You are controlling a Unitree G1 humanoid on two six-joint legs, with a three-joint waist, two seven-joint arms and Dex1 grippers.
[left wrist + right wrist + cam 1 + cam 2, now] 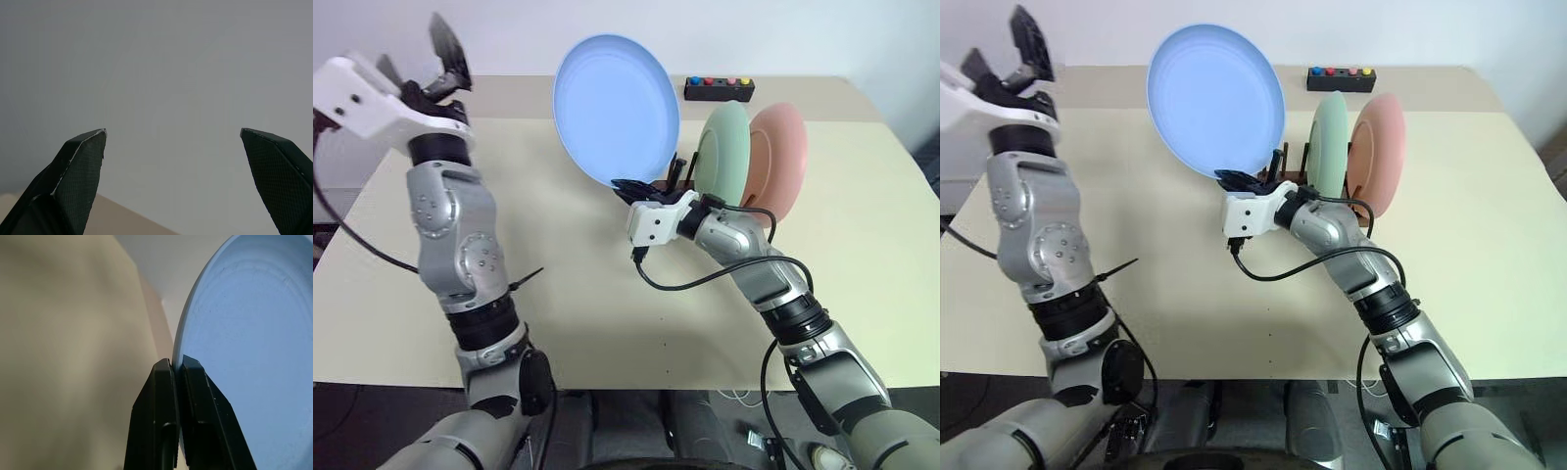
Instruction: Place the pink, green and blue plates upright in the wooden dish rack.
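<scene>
The blue plate's broad side [616, 110] is crosswise to the green plate, so the robot's right gripper should turn the blue plate edge-on first and then lower it into the dish rack [1294, 174].
My right gripper [628, 186] is shut on the lower rim of the light blue plate [617, 103], which it holds upright and tilted above the table. In the right wrist view the two fingers [166, 396] pinch the blue plate's [254, 333] edge. Just right of the blue plate, the mint green plate [722, 147] and the salmon pink plate [781, 157] stand upright in the dark wooden dish rack [677, 171], which is mostly hidden behind them and my right hand. My left gripper [416, 57] is raised at the far left, open and empty, pointing up toward the wall [173, 132].
A small black box with coloured buttons [719, 89] sits at the table's back edge behind the rack. The beige table [558, 294] stretches bare in front of the rack and to its left. A black cable [705, 279] loops under my right wrist.
</scene>
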